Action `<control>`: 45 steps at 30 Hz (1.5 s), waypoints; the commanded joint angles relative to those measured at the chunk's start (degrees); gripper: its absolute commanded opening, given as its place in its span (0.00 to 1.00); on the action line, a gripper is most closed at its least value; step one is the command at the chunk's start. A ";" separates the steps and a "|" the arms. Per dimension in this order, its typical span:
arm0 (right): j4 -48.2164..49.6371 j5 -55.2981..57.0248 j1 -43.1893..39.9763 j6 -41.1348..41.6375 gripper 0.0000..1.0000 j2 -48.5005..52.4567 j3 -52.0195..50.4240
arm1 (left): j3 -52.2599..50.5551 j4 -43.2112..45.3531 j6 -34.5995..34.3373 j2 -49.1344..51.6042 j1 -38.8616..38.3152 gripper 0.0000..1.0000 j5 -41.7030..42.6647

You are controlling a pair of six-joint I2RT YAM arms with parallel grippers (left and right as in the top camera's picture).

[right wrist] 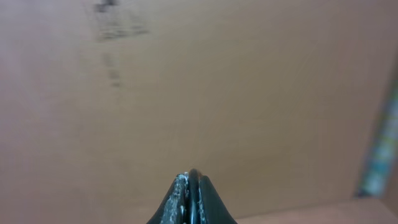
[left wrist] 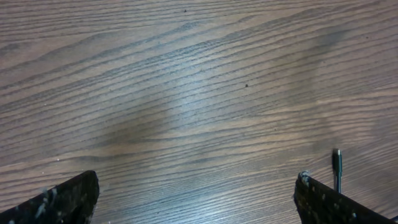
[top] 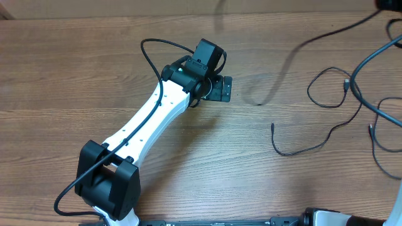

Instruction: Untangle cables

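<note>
My right gripper is holding the trailing cable (top: 314, 38) out beyond the looped piece of cable. Next, I bring the trailing cable back and put it down beside my left gripper (top: 248, 90).
Thin black cables lie as loose strands on the right of the wooden table; one strand (top: 274, 135) ends nearest the middle, and another loops up to a small plug (top: 347, 83). My left gripper (top: 220, 88) is open and empty, low over bare wood to the left of the strands. In the left wrist view its jaws (left wrist: 196, 183) are wide apart, and a cable plug end (left wrist: 337, 163) lies just outside the right finger. My right gripper (right wrist: 193, 177) is shut, raised and facing a tan wall. A thin dark cable piece shows pinched between its fingertips.
Thicker black wires (top: 370, 63) sweep across the table's right side. A blurred dark line (top: 295, 53) runs from the middle toward the top right. The left arm (top: 151, 122) stretches diagonally from its base at the front left. The right arm's base (top: 326, 218) is at the bottom right.
</note>
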 commanded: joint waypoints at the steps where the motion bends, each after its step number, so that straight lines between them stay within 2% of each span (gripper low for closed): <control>1: -0.83 3.45 -0.31 -0.70 0.04 0.15 1.29 | -0.24 0.04 -0.81 0.42 0.13 0.99 -0.83; 9: -0.22 -4.52 -0.28 -0.68 0.04 6.45 1.27 | -0.24 0.63 -0.81 0.42 0.11 1.00 -0.81; 16: 10.56 -24.24 1.27 0.00 0.04 10.78 1.27 | -0.24 0.66 -0.81 0.42 0.15 1.00 -0.81; 19: 11.39 -26.01 4.11 -0.07 0.04 10.88 1.27 | -0.24 0.66 -0.81 0.42 0.15 1.00 -0.81; 24: 8.24 -25.05 8.24 -0.07 0.04 10.99 1.18 | -0.24 0.66 -0.81 0.42 0.15 1.00 -0.81; 27: 3.26 -18.53 9.22 -0.04 0.04 12.00 0.79 | -0.24 0.66 -0.81 0.42 0.15 1.00 -0.81; 36: -11.32 -16.76 9.42 -0.09 0.04 22.80 -0.48 | -0.24 0.66 -0.81 0.42 0.15 1.00 -0.81; 38: -13.03 -16.76 9.42 -0.09 0.10 25.38 -0.48 | -0.24 0.66 -0.81 0.42 0.15 1.00 -0.81; 40: -14.45 -16.76 9.42 -0.07 0.31 27.43 -0.48 | -0.24 0.66 -0.81 0.42 0.15 1.00 -0.81; 41: -15.15 -16.76 9.42 -0.07 0.36 28.09 -0.48 | -0.24 0.66 -0.81 0.42 0.15 1.00 -0.81; 42: -15.63 -16.74 9.42 -0.07 0.59 28.37 -0.48 | -0.24 0.66 -0.81 0.42 0.15 1.00 -0.81; 43: -16.04 -16.74 9.42 -0.07 0.74 28.35 -0.46 | -0.24 0.66 -0.81 0.42 0.15 1.00 -0.81; 45: -16.65 -16.48 9.25 -0.07 0.90 27.98 -0.13 | -0.24 0.66 -0.81 0.42 0.15 1.00 -0.81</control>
